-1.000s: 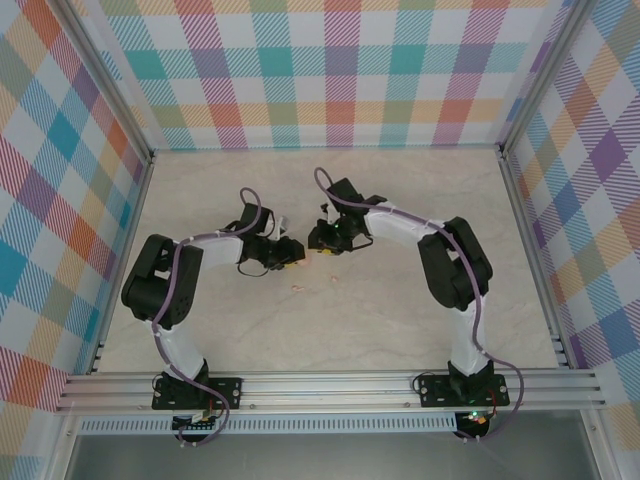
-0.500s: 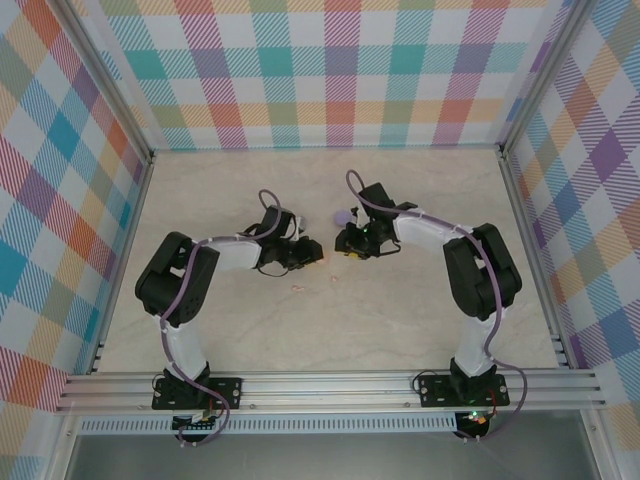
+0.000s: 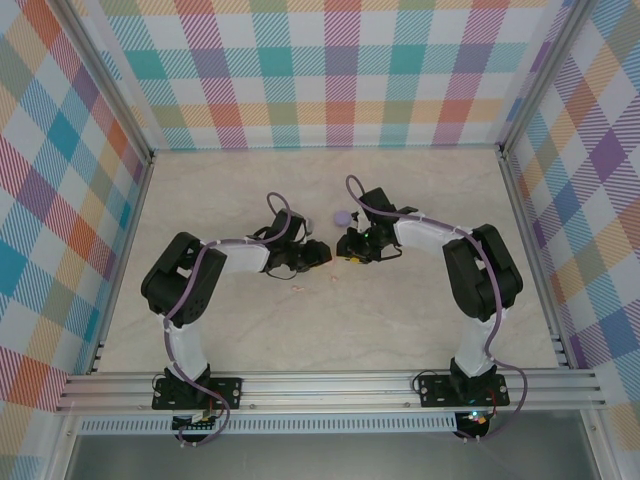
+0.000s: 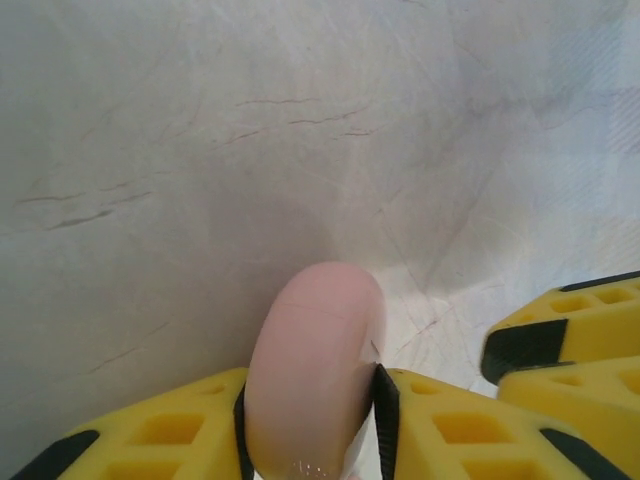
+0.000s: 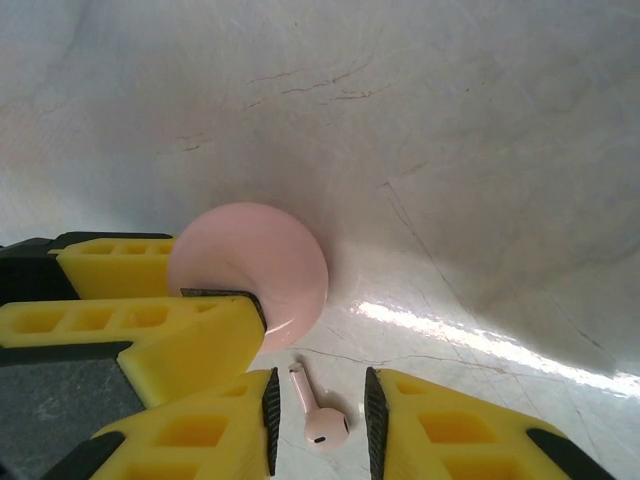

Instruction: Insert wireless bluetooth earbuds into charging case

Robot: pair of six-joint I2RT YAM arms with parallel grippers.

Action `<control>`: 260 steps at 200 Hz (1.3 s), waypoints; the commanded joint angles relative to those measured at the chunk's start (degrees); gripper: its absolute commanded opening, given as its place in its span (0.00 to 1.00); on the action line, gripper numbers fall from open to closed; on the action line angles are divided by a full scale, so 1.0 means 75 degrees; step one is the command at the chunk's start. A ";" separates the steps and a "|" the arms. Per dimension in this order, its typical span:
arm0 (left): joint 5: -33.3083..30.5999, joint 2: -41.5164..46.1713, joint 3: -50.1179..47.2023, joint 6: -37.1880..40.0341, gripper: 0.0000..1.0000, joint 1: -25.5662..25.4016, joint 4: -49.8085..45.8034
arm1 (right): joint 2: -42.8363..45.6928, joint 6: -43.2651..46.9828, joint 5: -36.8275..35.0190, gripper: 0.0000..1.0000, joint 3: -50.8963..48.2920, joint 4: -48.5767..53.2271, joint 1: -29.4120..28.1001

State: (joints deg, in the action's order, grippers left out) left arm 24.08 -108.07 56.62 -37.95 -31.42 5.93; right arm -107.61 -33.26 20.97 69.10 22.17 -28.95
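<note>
Next, I open my left gripper and grip the case's flat sides [image 5: 245, 248] squarely before lifting it to my right gripper, because the charging case [image 4: 322, 345] is slanted between my left gripper's fingers.
A pale pink round charging case [image 4: 315, 340] stands on edge on the table, and my left gripper [image 4: 312, 395] is shut on it, a pad on each flat side. In the right wrist view the same case [image 5: 255, 255] sits just beyond my right gripper [image 5: 318, 390], whose jaws are open. A pale pink earbud [image 5: 322, 420] lies on the table between them, touching neither pad. From above, the left gripper [image 3: 318, 252] and the right gripper [image 3: 349, 250] meet almost tip to tip at mid-table.
A purple round case [image 3: 343, 216] lies just behind the two grippers. A tiny pink piece [image 3: 297, 289] lies on the table in front of the left gripper. The marbled tabletop [image 3: 400, 320] is bounded by aluminium rails and checked walls.
Both grippers shifted right and slightly to the front, uncovering the purple case. In the last half second the left gripper edged closer to the right one.
</note>
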 commanded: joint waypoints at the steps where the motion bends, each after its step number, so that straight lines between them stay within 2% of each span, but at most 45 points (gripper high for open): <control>1: -0.0410 -0.0006 -0.0065 0.0240 0.44 -0.0076 -0.0725 | -0.0066 0.0284 -0.0031 0.30 0.0008 0.0213 0.0018; 28: -0.0791 0.0265 -0.0033 0.0563 0.60 -0.0064 -0.1166 | -0.0089 0.0362 0.0032 0.30 0.0050 0.0260 0.0016; 56: -0.1157 0.0512 0.0334 0.1130 0.66 -0.0007 -0.1957 | -0.0228 0.0314 0.0324 0.30 0.0057 0.0147 0.0016; 84: -0.1177 0.0437 0.0863 0.1738 0.66 0.0189 -0.2635 | -0.0421 0.0199 0.0448 0.28 0.0068 0.0050 0.0016; 146: 0.0650 -0.0335 0.1625 0.2704 0.57 0.0830 -0.2652 | -0.0806 -0.0249 0.0983 0.24 -0.0014 -0.0684 0.0004; 162: 0.0855 -0.0594 0.1834 0.2912 0.55 0.0885 -0.2792 | -0.0871 -0.0322 0.0980 0.23 0.0022 -0.0701 0.0004; 224: 0.1675 -0.1024 0.2025 0.3171 0.54 0.0896 -0.2815 | -0.0989 -0.0358 0.0883 0.23 0.0190 -0.0583 -0.0013; 260: 0.1720 -0.0998 0.1912 0.3153 0.50 0.0896 -0.3092 | -0.1108 -0.0366 0.0779 0.23 0.0346 -0.0496 -0.0042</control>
State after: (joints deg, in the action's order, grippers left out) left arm 34.37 -114.74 71.05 -15.31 -24.82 -13.47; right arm -114.69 -35.57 26.76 69.91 18.09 -28.86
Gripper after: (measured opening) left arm 0.512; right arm 0.231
